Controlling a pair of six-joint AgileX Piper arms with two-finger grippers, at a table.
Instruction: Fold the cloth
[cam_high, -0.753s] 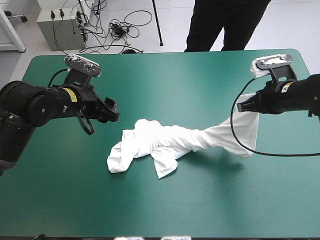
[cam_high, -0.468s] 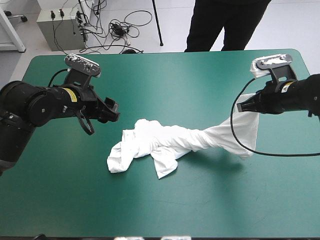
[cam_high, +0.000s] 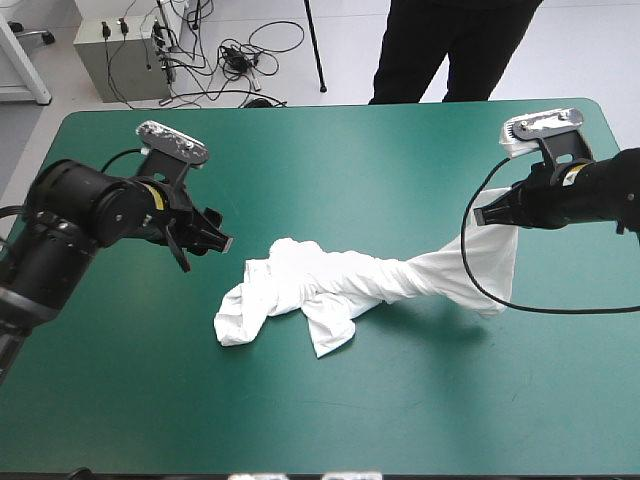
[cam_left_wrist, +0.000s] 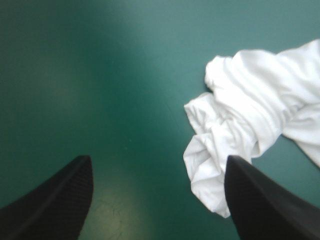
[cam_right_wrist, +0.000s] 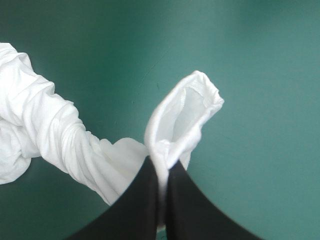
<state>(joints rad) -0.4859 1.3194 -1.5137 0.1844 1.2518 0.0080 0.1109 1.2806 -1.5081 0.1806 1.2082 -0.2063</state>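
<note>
My grippers will lift the ends of the white T-shirt (cam_high: 312, 276), and the T-shirt will stay bunched and sag between them, because it has a narrow, twisted middle (cam_high: 402, 279).
The white T-shirt (cam_high: 330, 285) lies twisted like a rope across the middle of the teal-green table, a crumpled heap at its left end. Its right end hangs lifted from my right gripper (cam_high: 482, 216), which is shut on the T-shirt; in the right wrist view a folded hem (cam_right_wrist: 187, 115) sticks out past the gripper (cam_right_wrist: 161, 170). My left gripper (cam_high: 212, 240) hovers open left of the heap, apart from it. In the left wrist view the gripper (cam_left_wrist: 157, 200) has bare cover between its fingers, and the T-shirt (cam_left_wrist: 240, 130) lies ahead, beside one finger.
The table's far edge (cam_high: 320, 106) runs behind both arms. Bare teal-green cover (cam_high: 330, 410) stretches in front of the T-shirt toward the near edge.
My left arm has turned and its gripper has dropped a little lower, nearer the table, left of the heap. The right gripper and the T-shirt have stayed put.
</note>
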